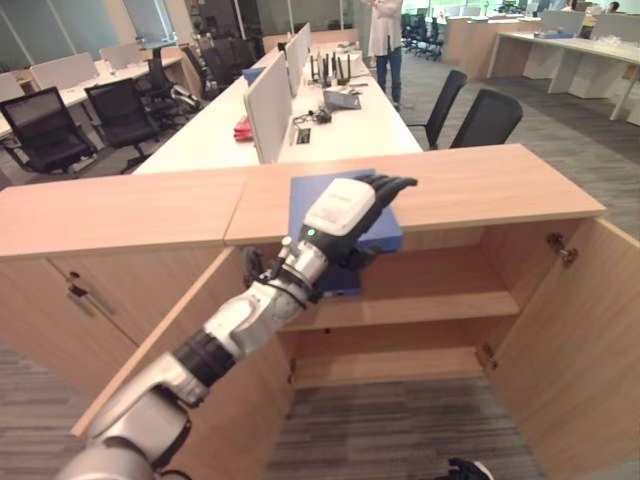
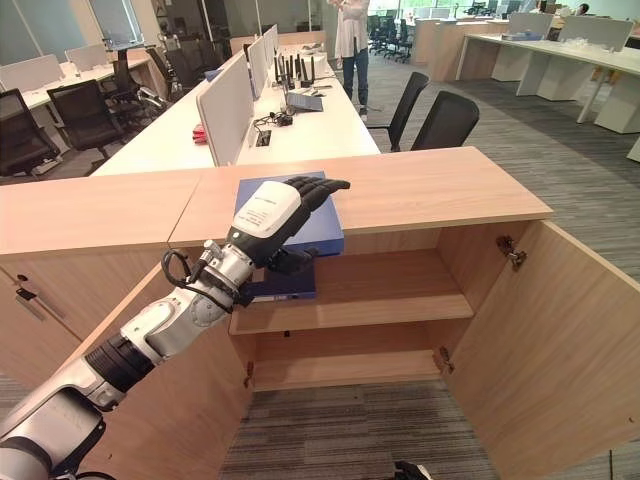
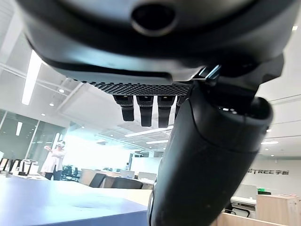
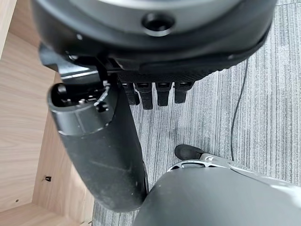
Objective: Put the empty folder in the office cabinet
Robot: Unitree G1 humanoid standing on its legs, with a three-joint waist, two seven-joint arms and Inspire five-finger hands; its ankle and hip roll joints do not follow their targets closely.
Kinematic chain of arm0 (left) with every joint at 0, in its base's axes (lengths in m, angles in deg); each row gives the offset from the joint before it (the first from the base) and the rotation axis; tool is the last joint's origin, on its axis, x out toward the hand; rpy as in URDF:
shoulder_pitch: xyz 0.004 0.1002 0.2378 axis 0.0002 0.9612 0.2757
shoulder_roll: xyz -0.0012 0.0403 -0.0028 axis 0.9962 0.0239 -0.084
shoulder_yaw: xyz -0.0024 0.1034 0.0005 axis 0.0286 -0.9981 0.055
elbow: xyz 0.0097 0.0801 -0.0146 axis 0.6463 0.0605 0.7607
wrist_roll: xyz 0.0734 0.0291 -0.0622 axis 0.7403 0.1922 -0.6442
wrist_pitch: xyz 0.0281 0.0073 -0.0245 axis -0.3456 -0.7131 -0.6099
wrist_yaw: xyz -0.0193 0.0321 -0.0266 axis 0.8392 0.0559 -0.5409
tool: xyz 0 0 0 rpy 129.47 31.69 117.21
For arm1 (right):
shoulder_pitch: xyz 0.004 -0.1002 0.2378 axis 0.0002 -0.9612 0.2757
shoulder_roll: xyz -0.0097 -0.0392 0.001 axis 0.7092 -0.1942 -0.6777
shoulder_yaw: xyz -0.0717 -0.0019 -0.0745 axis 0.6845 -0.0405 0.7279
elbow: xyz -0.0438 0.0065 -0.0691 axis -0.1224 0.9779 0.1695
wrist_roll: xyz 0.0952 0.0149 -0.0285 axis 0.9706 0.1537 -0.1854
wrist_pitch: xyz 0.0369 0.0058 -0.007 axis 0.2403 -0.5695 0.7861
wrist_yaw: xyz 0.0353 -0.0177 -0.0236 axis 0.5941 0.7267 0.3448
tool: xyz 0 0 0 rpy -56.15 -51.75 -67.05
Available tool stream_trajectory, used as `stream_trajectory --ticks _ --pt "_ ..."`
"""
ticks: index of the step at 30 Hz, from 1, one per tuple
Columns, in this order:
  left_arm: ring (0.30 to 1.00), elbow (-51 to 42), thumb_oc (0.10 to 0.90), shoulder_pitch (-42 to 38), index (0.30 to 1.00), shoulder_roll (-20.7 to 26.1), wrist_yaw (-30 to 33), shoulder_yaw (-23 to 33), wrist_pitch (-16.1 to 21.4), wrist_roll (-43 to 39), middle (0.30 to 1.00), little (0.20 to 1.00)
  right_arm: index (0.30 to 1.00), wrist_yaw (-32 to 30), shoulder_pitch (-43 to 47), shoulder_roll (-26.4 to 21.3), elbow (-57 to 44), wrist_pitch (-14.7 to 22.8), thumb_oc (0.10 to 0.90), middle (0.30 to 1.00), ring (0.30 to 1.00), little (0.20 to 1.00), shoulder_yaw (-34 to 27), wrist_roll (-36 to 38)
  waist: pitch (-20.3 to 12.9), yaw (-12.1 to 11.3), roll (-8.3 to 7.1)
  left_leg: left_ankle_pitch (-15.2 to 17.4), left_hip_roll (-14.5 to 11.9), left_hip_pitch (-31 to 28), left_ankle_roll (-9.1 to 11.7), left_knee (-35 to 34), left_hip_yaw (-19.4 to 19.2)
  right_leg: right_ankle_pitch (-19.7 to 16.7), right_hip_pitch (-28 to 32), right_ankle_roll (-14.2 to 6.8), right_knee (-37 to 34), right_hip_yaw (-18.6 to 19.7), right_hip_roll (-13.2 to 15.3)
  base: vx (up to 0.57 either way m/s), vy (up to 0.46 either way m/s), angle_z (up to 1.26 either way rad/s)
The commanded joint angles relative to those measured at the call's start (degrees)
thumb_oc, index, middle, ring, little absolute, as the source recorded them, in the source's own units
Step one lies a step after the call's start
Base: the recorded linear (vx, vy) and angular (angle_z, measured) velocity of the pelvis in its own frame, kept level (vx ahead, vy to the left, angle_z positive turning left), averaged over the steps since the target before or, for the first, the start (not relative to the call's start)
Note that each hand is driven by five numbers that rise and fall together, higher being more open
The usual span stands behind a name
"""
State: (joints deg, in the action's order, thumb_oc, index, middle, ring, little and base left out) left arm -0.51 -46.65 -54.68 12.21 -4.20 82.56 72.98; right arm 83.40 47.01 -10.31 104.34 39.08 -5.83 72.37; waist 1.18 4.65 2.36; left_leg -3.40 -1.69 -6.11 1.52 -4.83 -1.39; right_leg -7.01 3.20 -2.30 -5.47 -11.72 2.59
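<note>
My gripper is to carry the blue folder [image 1: 383,234] off the cabinet top, and another folder should then appear on the upper shelf, because a separate blue piece [image 1: 345,282] shows there.
A blue folder [image 1: 388,233] lies flat on the wooden cabinet top [image 1: 490,185], its near part jutting past the front edge. My left hand [image 1: 342,212] reaches over it with the fingers straight above the cover, while the thumb hangs down by the folder's near edge. In the left wrist view the blue folder's cover [image 3: 56,202] lies under the straight fingers [image 3: 143,110] with a gap between. Another blue piece [image 1: 343,278] shows below the hand at the upper shelf; I cannot tell whether it belongs to the same folder. My right hand [image 4: 155,96] hangs open over the carpet.
Both cabinet doors stand open: the right door [image 1: 575,340] and the left door [image 1: 180,335]. The upper shelf [image 1: 440,305] and the lower shelf [image 1: 400,365] are bare on the right. Behind the cabinet are desks, black chairs [image 1: 487,118] and a standing person [image 1: 383,40].
</note>
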Motion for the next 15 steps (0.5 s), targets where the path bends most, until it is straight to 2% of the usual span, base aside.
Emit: stream_trajectory --ticks 1,15 --pt "0.900 6.2 0.800 -15.2 0.900 -0.7 5.7 5.2 -1.2 0.4 0.900 0.900 0.900 0.0 0.0 -1.1 3.3 -0.7 0.800 0.900 0.900 0.900 2.8 0.3 0.7 0.2 -0.26 5.0 -0.6 -0.4 1.8 -0.2 1.7 9.0 3.8 -3.9 0.5 1.3 0.2 0.00 0.000 0.00" --pt "0.900 9.9 0.800 -11.5 0.900 -2.0 3.3 7.7 -2.5 -3.2 0.900 0.900 0.900 0.5 -0.3 -1.0 3.4 -1.1 0.800 0.900 0.900 0.900 2.5 0.4 1.0 0.2 -0.43 5.1 -0.6 -0.7 1.8 -0.2 1.1 9.1 4.2 -3.8 0.5 1.5 0.2 0.00 0.000 0.00"
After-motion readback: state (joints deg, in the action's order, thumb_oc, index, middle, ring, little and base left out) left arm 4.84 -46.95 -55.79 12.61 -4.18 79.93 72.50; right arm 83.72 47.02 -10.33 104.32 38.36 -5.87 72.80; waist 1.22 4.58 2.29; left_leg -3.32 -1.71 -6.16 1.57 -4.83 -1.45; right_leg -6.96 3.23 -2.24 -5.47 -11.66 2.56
